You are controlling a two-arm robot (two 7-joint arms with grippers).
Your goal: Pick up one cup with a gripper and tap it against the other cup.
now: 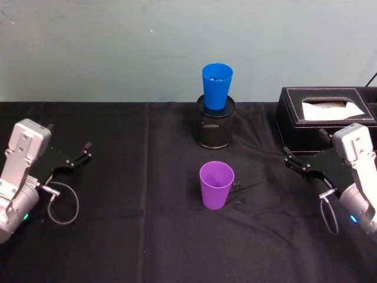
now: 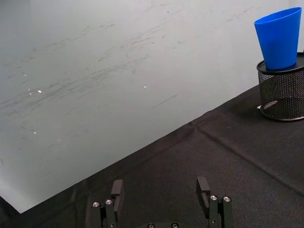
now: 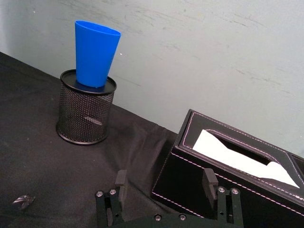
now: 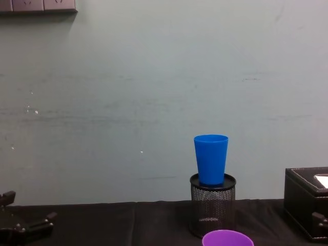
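The blue cup (image 4: 211, 160) will stay upright when I tap it, because it sits flat on the mesh holder's wider top (image 4: 213, 183).
The purple cup (image 1: 216, 184) stands upright on the black cloth in the middle of the table; its rim (image 4: 227, 239) shows at the chest view's lower edge. Behind it the blue cup (image 1: 217, 85) (image 2: 279, 39) (image 3: 94, 52) (image 4: 210, 159) stands upright on a black mesh holder (image 1: 215, 122). My left gripper (image 1: 80, 152) (image 2: 159, 189) rests open at the table's left, far from both cups. My right gripper (image 1: 293, 160) (image 3: 164, 180) rests open at the right, nothing between its fingers, in front of the tissue box.
A black tissue box (image 1: 324, 112) (image 3: 228, 171) stands at the back right, just behind my right gripper. A pale wall (image 4: 154, 102) closes off the table's far edge. A small dark scrap (image 3: 23, 201) lies on the cloth near the holder.
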